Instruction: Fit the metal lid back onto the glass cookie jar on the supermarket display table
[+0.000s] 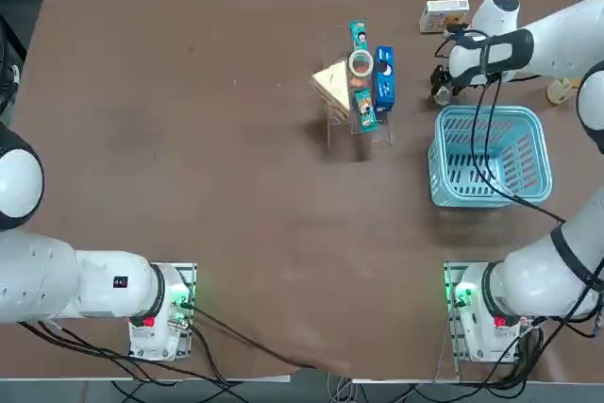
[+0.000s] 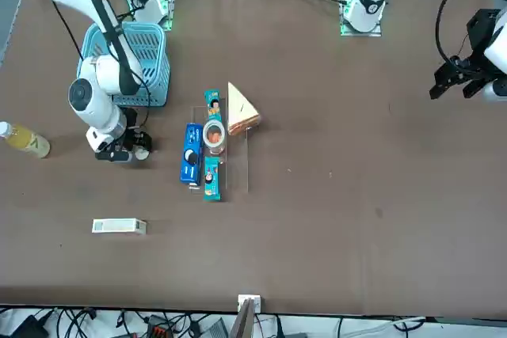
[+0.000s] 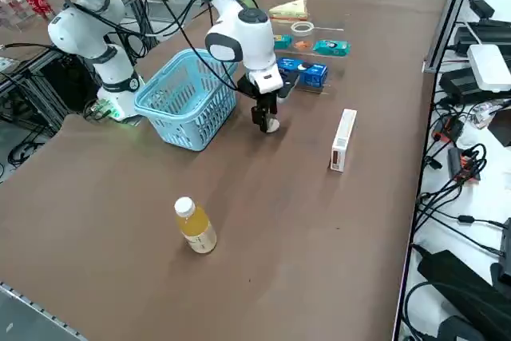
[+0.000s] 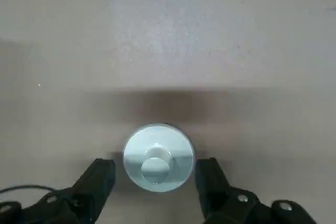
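Observation:
The glass cookie jar's opening has a wide white rim [image 2: 214, 134] around it, so I expect the metal lid [image 4: 158, 158] to come to rest inside that rim when I lower the lid.
The metal lid [image 4: 157, 156], a small silvery disc with a centre knob, lies flat on the supermarket display table [image 1: 236, 186]. My right gripper [image 4: 155, 165] is down at table level, open, with one finger on each side of the lid and a thin gap on one side. From above, the lid [image 1: 442, 93] sits just beyond the blue basket's far left corner, largely under the gripper [image 1: 441, 88]. The side view shows the lid [image 3: 272, 124] at the fingertips. The glass cookie jar [image 1: 361, 64] stands uncovered among snack packets, left of the gripper.
A blue basket [image 1: 491, 156] stands right beside the gripper, on the robot's side. A white snack box [image 1: 444, 14] lies farther back. A bottle of yellow liquid [image 3: 196, 227] stands to the right. Snack packets and a wedge sandwich [image 1: 332, 85] surround the jar.

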{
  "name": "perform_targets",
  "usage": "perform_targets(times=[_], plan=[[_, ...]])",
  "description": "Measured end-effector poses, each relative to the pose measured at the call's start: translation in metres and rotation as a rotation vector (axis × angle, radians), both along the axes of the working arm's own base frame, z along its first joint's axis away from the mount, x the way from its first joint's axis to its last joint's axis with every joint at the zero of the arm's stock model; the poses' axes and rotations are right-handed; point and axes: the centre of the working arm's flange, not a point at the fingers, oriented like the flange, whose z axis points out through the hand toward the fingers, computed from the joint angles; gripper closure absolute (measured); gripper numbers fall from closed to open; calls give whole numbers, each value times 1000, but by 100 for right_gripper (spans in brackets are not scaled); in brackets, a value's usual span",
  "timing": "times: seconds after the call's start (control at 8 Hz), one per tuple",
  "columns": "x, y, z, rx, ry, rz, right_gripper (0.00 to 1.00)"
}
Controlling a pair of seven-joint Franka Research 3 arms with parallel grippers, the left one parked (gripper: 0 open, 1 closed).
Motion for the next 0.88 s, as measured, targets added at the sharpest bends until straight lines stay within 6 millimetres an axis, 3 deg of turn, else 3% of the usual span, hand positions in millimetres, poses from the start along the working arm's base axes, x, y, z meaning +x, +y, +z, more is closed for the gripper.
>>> perform_targets(times=[0.25,0.5,0.62,0.88], plan=[[0,0,-1,0,2,0,20],[0,0,-1,0,0,-1,61],[1,0,1,0,-2,-2,73],[1,0,1,0,-4,-2,73]])
